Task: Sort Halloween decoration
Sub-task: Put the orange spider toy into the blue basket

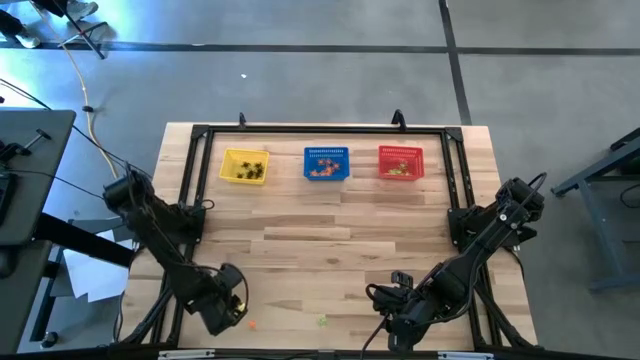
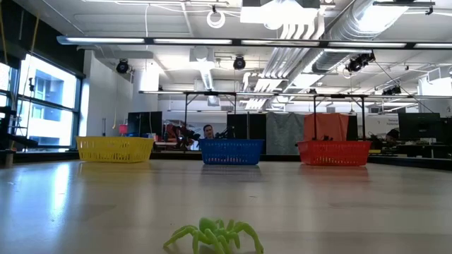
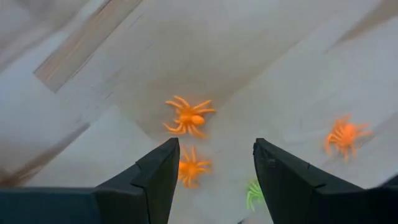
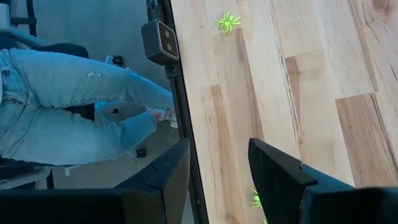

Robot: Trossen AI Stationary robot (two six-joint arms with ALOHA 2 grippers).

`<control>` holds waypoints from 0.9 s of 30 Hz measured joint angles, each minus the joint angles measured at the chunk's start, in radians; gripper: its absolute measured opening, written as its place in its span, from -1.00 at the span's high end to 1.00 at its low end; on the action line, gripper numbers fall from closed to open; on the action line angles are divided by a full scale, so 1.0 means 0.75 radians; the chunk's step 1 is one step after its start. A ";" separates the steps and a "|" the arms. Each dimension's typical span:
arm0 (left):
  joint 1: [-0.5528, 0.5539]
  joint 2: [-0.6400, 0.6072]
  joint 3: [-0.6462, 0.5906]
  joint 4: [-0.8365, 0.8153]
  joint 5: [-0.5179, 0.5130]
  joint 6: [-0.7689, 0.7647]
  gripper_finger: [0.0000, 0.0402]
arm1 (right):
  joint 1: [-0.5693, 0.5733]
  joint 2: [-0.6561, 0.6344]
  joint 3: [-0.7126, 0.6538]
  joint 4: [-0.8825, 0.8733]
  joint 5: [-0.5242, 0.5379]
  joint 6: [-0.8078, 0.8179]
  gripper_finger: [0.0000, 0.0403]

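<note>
The green spider is close to an orange one under the robot's left gripper, so the left gripper should move over to the orange spider just ahead and pinch only that one.
Three orange spider trinkets and a light green one lie on the wooden table below my left gripper. That gripper is open, points down and hovers near the table's near left edge, holding nothing. My right gripper hangs open near the near edge, above a green spider. Another green spider lies farther off. The low view shows a green spider close up, standing on its legs.
A yellow basket, a blue basket and a red basket stand in a row at the far edge, each with trinkets inside. A black frame borders the table. A person in jeans sits beside the near edge.
</note>
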 joint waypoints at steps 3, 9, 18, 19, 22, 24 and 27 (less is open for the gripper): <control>-0.009 0.015 0.000 -0.007 -0.001 -0.019 0.04 | 0.000 0.000 0.000 0.000 0.000 0.000 0.20; -0.007 0.047 -0.033 0.023 -0.018 -0.003 0.04 | 0.000 0.000 0.000 0.000 0.000 0.000 0.20; -0.004 0.126 -0.059 0.053 -0.031 0.022 0.04 | 0.000 0.000 0.000 0.000 0.000 0.000 0.20; -0.004 0.134 -0.059 0.050 -0.032 0.022 0.04 | 0.000 0.000 0.000 0.000 0.000 0.000 0.20; -0.004 0.145 -0.060 0.046 -0.033 0.043 0.07 | 0.000 0.000 0.000 0.000 0.000 0.000 0.20; -0.004 0.146 -0.060 0.044 -0.036 0.061 0.10 | 0.000 0.000 0.000 0.000 -0.001 0.000 0.20; -0.006 0.147 -0.061 0.038 -0.054 0.087 0.18 | 0.000 0.000 0.000 0.000 0.000 0.000 0.20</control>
